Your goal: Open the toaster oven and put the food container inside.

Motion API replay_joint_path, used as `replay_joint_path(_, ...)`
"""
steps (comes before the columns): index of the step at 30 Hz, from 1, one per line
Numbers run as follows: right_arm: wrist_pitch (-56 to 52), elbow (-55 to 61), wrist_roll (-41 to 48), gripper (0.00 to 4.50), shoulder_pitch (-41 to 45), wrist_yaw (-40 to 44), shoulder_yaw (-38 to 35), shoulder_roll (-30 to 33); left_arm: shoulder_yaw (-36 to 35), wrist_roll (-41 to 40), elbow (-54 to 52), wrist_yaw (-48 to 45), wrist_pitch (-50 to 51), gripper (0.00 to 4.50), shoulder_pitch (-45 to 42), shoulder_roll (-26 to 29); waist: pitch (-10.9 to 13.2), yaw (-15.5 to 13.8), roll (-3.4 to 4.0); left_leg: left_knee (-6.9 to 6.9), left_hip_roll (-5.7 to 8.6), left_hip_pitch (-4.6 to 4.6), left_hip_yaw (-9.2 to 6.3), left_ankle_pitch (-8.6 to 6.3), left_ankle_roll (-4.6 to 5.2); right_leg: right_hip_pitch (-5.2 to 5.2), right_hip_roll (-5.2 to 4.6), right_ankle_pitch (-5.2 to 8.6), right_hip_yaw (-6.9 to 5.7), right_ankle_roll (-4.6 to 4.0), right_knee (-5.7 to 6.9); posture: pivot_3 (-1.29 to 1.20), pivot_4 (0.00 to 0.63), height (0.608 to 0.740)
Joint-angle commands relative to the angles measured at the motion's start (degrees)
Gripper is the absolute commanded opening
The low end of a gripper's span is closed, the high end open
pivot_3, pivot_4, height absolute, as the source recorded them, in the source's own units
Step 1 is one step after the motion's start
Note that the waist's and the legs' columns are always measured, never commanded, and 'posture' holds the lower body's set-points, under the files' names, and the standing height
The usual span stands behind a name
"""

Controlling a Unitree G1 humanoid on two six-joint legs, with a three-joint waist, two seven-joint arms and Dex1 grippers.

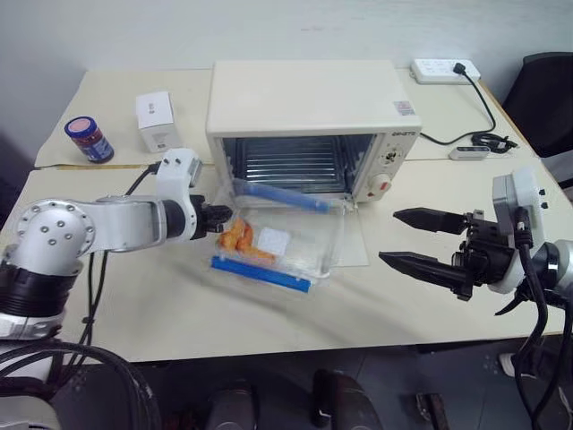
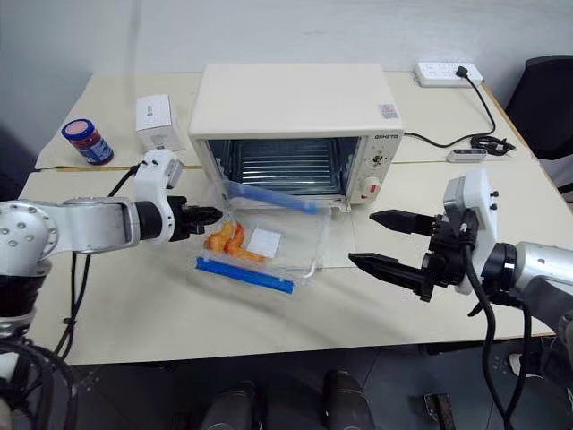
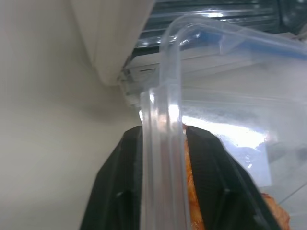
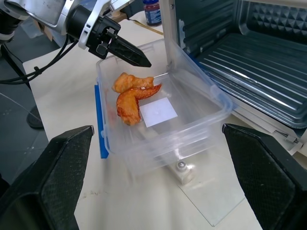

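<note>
Next, I release the food container, since it slants before the opening with my left gripper on its side (image 3: 164, 112), and push its front clip (image 1: 260, 273) with both grippers.
The cream-white toaster oven (image 1: 304, 98) stands at the back of the table with its glass door (image 4: 211, 201) folded down flat and its wire rack (image 1: 286, 166) showing. The clear food container (image 1: 295, 246), with blue clips and orange food pieces (image 4: 132, 98), rests on the lowered door, right before the opening. My left gripper (image 1: 222, 217) is at the container's left wall; in the left wrist view its fingers (image 3: 120, 177) stand close on either side of that wall. My right gripper (image 1: 389, 236) hangs wide open to the right of the container, apart from it.
A small blue jar (image 1: 89, 139) and a white carton (image 1: 158, 121) stand at the back left. A power strip (image 1: 445, 70) with a black cable lies at the back right, near a black chair (image 1: 546, 98). Bare tabletop lies before the container.
</note>
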State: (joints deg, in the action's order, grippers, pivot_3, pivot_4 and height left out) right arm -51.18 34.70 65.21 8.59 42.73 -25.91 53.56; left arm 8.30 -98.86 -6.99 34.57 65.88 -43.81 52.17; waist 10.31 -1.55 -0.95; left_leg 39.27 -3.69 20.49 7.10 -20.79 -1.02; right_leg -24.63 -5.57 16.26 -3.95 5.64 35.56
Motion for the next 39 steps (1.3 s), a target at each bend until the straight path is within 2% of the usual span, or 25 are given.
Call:
replay_joint_path(1,1.71,1.54,-0.74,4.50,-1.89,0.14,-3.51,0.88,-2.69,1.91,-0.36,-3.22,1.32,2.36,-0.29,-0.17,0.00,0.01,0.00,0.00,0.00,0.00,0.00,0.00,0.00,0.01,0.00,0.00,0.00,0.01,0.00,0.00,0.150,0.740)
replay_joint_path(6,2.35,2.72,-1.00,4.50,-4.59,0.20,-4.79,0.89,-9.99,2.37,-2.07,-10.85,0.19,2.36,3.81,0.93,0.00,0.28,0.00,0.01,-0.01,-0.06,0.02,0.04,-0.03,0.00,0.01,-0.01,0.04,0.01,0.04,0.00,0.150,0.740)
replay_joint_path(10,2.25,5.25,1.63,4.50,-6.67,-0.57,-5.70,0.35,-18.43,2.52,-3.78,-21.02,-1.77,2.36,7.38,1.88,0.02,0.13,-0.03,0.01,-0.03,-0.07,0.03,0.11,-0.08,-0.01,0.03,0.00,0.04,0.00,0.00,0.00,0.150,0.740)
replay_joint_path(11,2.13,5.80,2.51,4.31,-7.15,-1.07,-5.62,0.02,-20.37,3.51,-4.20,-25.08,-2.15,2.40,8.23,2.31,0.02,0.11,-0.06,0.01,-0.03,-0.08,0.03,0.13,-0.08,0.00,0.03,0.00,0.04,0.00,-0.01,0.00,0.150,0.740)
replay_joint_path(13,1.93,6.89,3.93,3.91,-8.05,-2.15,-4.93,-0.47,-23.63,5.78,-4.33,-32.55,-2.90,2.42,9.52,3.04,0.03,0.10,-0.07,0.04,-0.02,-0.10,0.03,0.14,-0.07,0.02,0.02,0.00,0.04,0.00,-0.03,0.00,0.150,0.740)
replay_joint_path(14,2.06,7.85,4.63,3.57,-8.72,-2.42,-4.28,-0.78,-25.54,7.19,-3.96,-38.33,-3.25,2.42,10.49,3.75,0.03,0.09,-0.07,0.04,-0.02,-0.11,0.03,0.15,-0.07,0.03,0.02,0.00,0.04,0.00,-0.02,0.00,0.150,0.740)
replay_joint_path(18,3.02,10.34,5.27,2.17,-10.22,-4.38,-1.63,-2.15,-27.26,15.21,0.23,-55.36,-3.92,1.28,13.58,7.22,0.02,0.12,-0.07,0.04,-0.01,-0.18,0.07,0.15,-0.08,0.05,0.03,0.01,0.05,-0.02,0.01,0.00,0.150,0.740)
replay_joint_path(22,3.02,12.66,6.94,0.81,-13.54,-4.64,-0.79,-2.54,-26.55,23.53,-1.30,-76.55,-6.23,0.03,19.03,12.16,0.03,0.21,-0.07,0.03,-0.02,-0.18,0.11,0.16,-0.06,0.03,0.03,0.02,0.06,-0.04,0.00,0.00,0.150,0.740)
replay_joint_path(23,3.00,13.29,7.26,0.26,-14.57,-4.23,-0.63,-2.31,-26.20,25.68,-2.12,-81.14,-7.41,0.00,20.47,13.13,0.03,0.21,-0.07,-0.01,-0.02,-0.17,0.12,0.15,-0.06,0.01,0.03,0.02,0.05,-0.04,-0.03,0.00,0.150,0.740)
replay_joint_path(25,2.93,14.76,7.49,0.07,-16.62,-3.74,0.99,-2.15,-23.31,32.56,-4.36,-91.76,-11.95,0.00,24.74,16.30,0.02,0.24,-0.08,-0.03,-0.03,-0.15,0.12,0.14,-0.06,-0.03,0.03,0.04,0.05,-0.07,-0.04,0.00,0.150,0.740)
replay_joint_path(29,4.11,15.35,2.29,0.07,-15.73,-6.92,8.40,-3.89,-14.84,44.43,-5.53,-101.94,-19.82,0.00,25.92,17.82,0.02,0.23,-0.09,-0.11,-0.03,-0.17,0.17,0.10,-0.07,-0.06,0.02,0.07,0.06,-0.14,-0.06,0.00,0.150,0.740)
replay_joint_path(34,4.89,10.02,-6.88,0.07,-9.75,-12.32,19.18,-9.28,-6.67,52.64,-5.18,-103.27,-22.77,0.00,20.16,11.78,0.00,0.16,-0.12,-0.06,-0.04,-0.13,0.15,0.15,-0.02,-0.04,0.02,0.06,0.09,-0.12,-0.09,0.00,0.150,0.740)
replay_joint_path(39,5.92,6.29,-12.94,0.07,-6.38,-14.71,23.37,-13.35,-2.71,57.74,-2.98,-101.46,-23.36,0.00,15.19,4.01,-0.01,0.18,-0.14,-0.02,-0.02,-0.08,0.13,0.17,0.02,-0.12,0.03,0.03,0.11,-0.07,0.06,0.00,0.150,0.740)
